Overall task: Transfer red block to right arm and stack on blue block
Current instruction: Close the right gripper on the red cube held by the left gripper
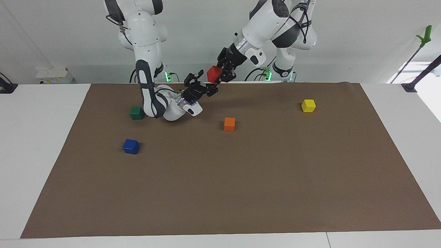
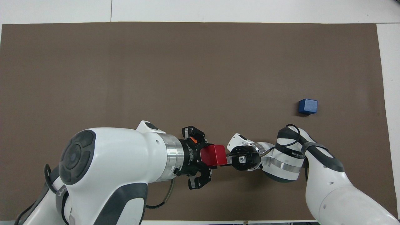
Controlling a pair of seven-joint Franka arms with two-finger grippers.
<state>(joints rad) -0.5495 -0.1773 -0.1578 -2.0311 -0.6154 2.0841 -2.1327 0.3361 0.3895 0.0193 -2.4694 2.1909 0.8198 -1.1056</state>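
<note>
The blue block (image 2: 308,106) is on the side of the robot's right gripper, so the right gripper should close on the red block's loose end (image 2: 223,155) before the left gripper moves away.
The red block (image 1: 213,73) (image 2: 214,155) hangs in the air over the brown mat, well in from the robots' edge, and my left gripper (image 1: 218,73) (image 2: 208,156) is shut on it. My right gripper (image 1: 206,84) (image 2: 226,160) is open and points up at the block from the right arm's side. Its fingertips reach the block's free face; whether they touch it I cannot tell. The blue block (image 1: 131,146) (image 2: 307,106) lies alone on the mat toward the right arm's end, farther from the robots than both grippers.
A green cube (image 1: 136,112) sits beside the right arm's elbow. An orange cube (image 1: 229,124) lies mid-mat and a yellow cube (image 1: 308,105) toward the left arm's end. The brown mat (image 1: 241,179) covers most of the white table.
</note>
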